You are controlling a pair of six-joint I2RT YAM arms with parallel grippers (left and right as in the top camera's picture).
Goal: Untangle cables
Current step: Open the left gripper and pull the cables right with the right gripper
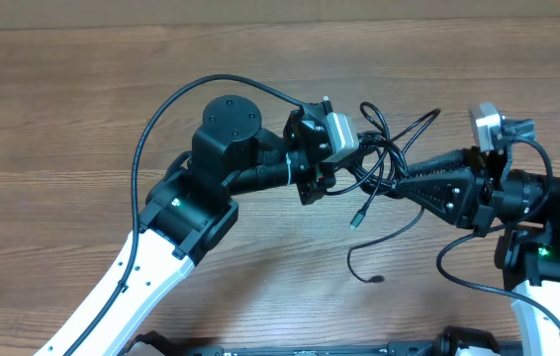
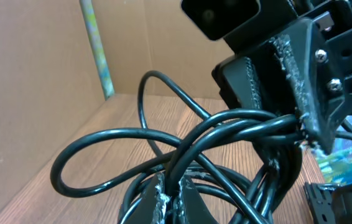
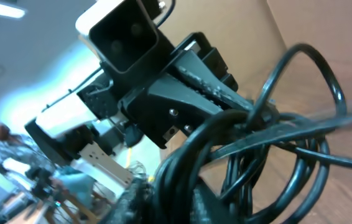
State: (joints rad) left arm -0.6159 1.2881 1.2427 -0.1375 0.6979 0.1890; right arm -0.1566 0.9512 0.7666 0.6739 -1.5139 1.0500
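Observation:
My left gripper is closed on several crossing cables, so it should open and pull out just one cable by its end while my right gripper holds the pile of cables.
The cables are a knot of thin black cords held in the air between both grippers above the wooden table. Loose ends hang down; one has a silver tip, another ends in a black plug. My left gripper comes in from the left and is shut on strands of the bundle. My right gripper comes in from the right and is shut on a thick bunch of the cables. The two grippers sit almost tip to tip. Loops stick up behind them.
The wooden table lies under everything. A brown cardboard wall stands behind the table. The thicker arm cable arcs over my left arm.

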